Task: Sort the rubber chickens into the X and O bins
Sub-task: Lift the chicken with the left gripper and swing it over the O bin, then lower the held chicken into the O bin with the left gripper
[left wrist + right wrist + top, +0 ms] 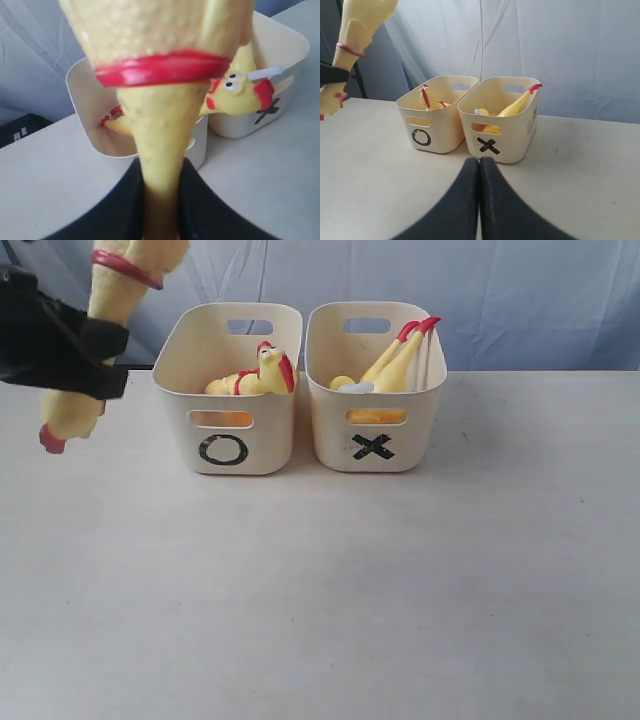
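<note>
The rubber chicken's body (143, 264) points up and its head hangs low beside the O bin, so next my left gripper tilts the body forward and down into the O bin's opening (205, 358).
My left gripper (92, 362) is shut on a rubber chicken (105, 315), held high in the air left of the O bin (228, 430). The chicken hangs nearly upright, red band (160, 70) up, red part at its low end. Seen in the left wrist view, its narrow neck (160, 165) is pinched between the black fingers (125, 200). Another chicken (262, 373) lies in the O bin, its head up. The X bin (375, 435) stands right of it and holds a chicken (395, 365) with red feet over the rim. My right gripper (480, 162) is shut and empty, high in front of the bins.
Both bins stand side by side at the back of a pale table (330, 590). A wrinkled light-blue cloth (520, 300) hangs behind them. A small white object (355, 387) lies in the X bin beside the chicken.
</note>
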Robot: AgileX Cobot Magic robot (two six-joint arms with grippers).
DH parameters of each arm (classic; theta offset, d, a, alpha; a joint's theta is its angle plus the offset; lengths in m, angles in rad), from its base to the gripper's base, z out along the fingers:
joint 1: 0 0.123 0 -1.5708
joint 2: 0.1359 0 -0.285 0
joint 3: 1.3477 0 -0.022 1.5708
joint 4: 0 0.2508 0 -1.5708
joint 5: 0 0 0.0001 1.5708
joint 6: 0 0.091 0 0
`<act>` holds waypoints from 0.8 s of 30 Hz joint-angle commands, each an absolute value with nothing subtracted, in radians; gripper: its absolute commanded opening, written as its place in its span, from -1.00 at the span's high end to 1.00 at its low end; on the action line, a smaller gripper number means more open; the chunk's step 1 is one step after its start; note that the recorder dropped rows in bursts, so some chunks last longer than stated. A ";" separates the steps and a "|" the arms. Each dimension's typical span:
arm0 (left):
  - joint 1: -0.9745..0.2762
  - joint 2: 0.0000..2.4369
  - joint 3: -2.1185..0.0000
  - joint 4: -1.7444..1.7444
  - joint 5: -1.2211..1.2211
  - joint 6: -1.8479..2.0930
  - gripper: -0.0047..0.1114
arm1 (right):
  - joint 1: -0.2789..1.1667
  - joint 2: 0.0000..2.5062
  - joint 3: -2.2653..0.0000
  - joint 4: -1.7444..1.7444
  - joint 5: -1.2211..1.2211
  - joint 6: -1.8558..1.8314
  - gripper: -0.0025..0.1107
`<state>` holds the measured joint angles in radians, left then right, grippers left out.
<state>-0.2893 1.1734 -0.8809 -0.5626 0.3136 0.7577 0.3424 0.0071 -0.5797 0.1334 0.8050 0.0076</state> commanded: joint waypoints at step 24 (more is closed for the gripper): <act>-0.051 1.816 -1.544 -0.909 1.175 0.374 0.92 | 0.339 0.000 -0.575 0.133 0.799 0.000 0.97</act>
